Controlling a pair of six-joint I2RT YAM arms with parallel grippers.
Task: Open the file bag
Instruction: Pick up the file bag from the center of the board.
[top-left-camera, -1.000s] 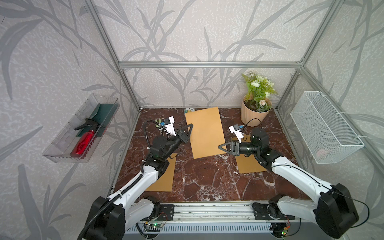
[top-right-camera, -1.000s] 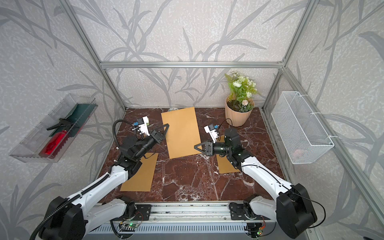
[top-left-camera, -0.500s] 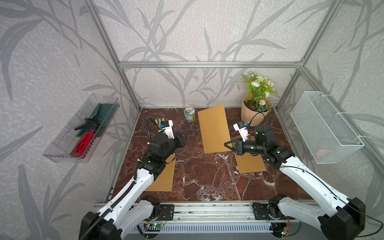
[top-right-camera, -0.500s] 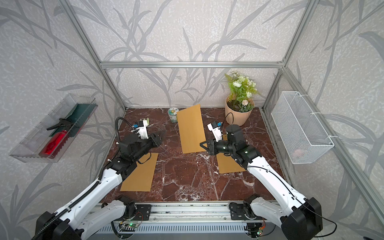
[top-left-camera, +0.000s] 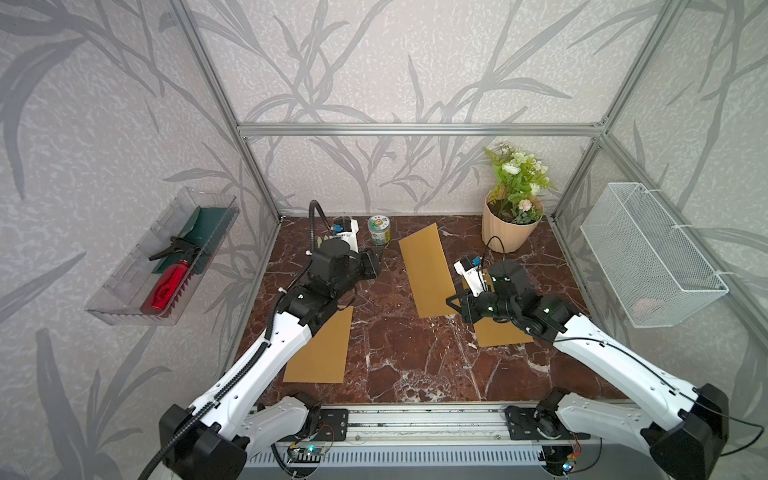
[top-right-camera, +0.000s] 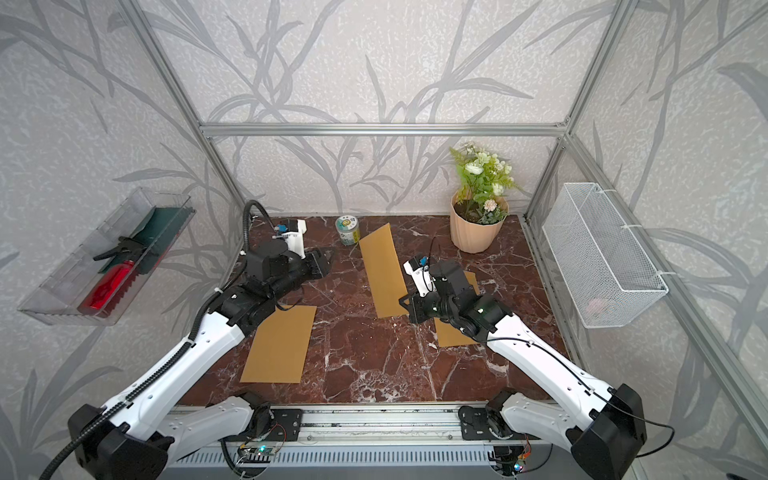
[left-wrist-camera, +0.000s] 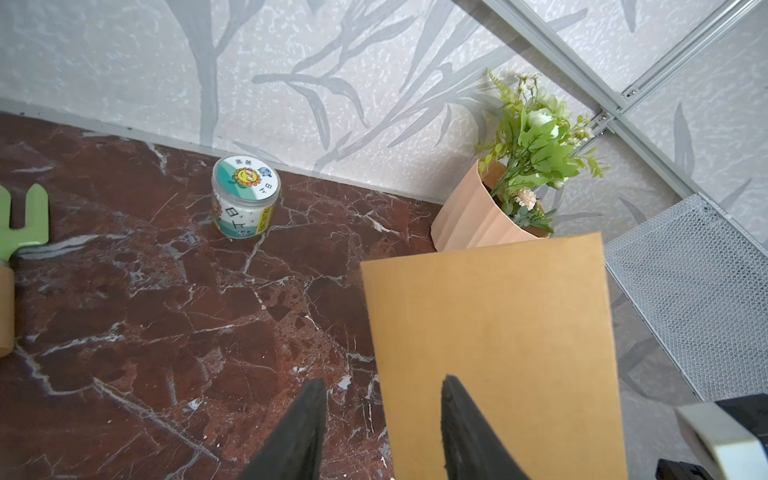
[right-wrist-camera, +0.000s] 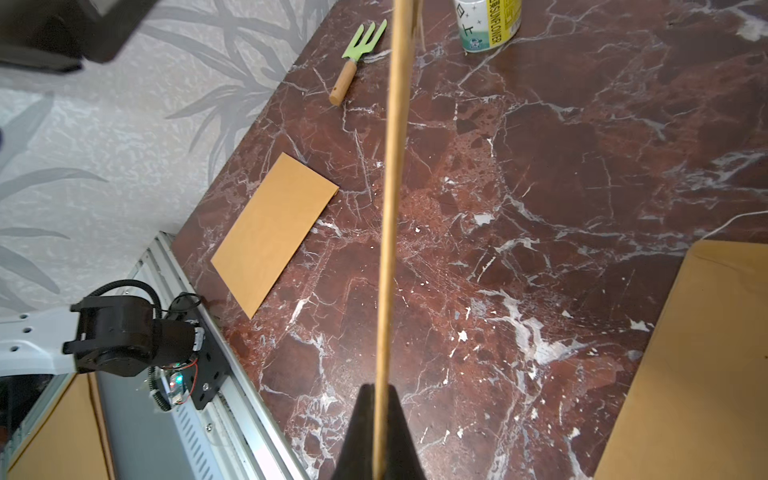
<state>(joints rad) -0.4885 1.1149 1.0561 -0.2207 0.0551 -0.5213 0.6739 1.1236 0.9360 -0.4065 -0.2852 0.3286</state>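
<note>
The file bag's plain back (top-left-camera: 428, 272) is toward my left gripper, so my left gripper should grab the file bag's loose edge (top-left-camera: 409, 276) and turn the side with the string toward my right gripper.
The file bag (top-left-camera: 426, 274) (top-right-camera: 382, 270) is a flat brown paper envelope, held tilted up off the marble table in both top views. My right gripper (top-left-camera: 451, 305) (top-right-camera: 405, 305) is shut on its near lower edge. In the right wrist view the file bag (right-wrist-camera: 390, 208) shows edge-on as a thin line running out of my right gripper (right-wrist-camera: 380, 399). My left gripper (top-left-camera: 374, 266) (top-right-camera: 326, 262) is open to the bag's left, apart from it. In the left wrist view the file bag (left-wrist-camera: 490, 353) lies beyond my left gripper (left-wrist-camera: 382, 384), with nothing between the fingers.
Two more brown envelopes lie flat, one front left (top-left-camera: 320, 345) and one under my right arm (top-left-camera: 498, 328). A small jar (top-left-camera: 379, 230), a green hand fork (right-wrist-camera: 361, 41) and a flower pot (top-left-camera: 509, 226) stand along the back. A wire basket (top-left-camera: 648, 253) and a tool tray (top-left-camera: 162, 266) hang on the side walls.
My left gripper opened and came clear of the file bag. The right gripper, still shut on the bag, moved right and turned it more on edge.
</note>
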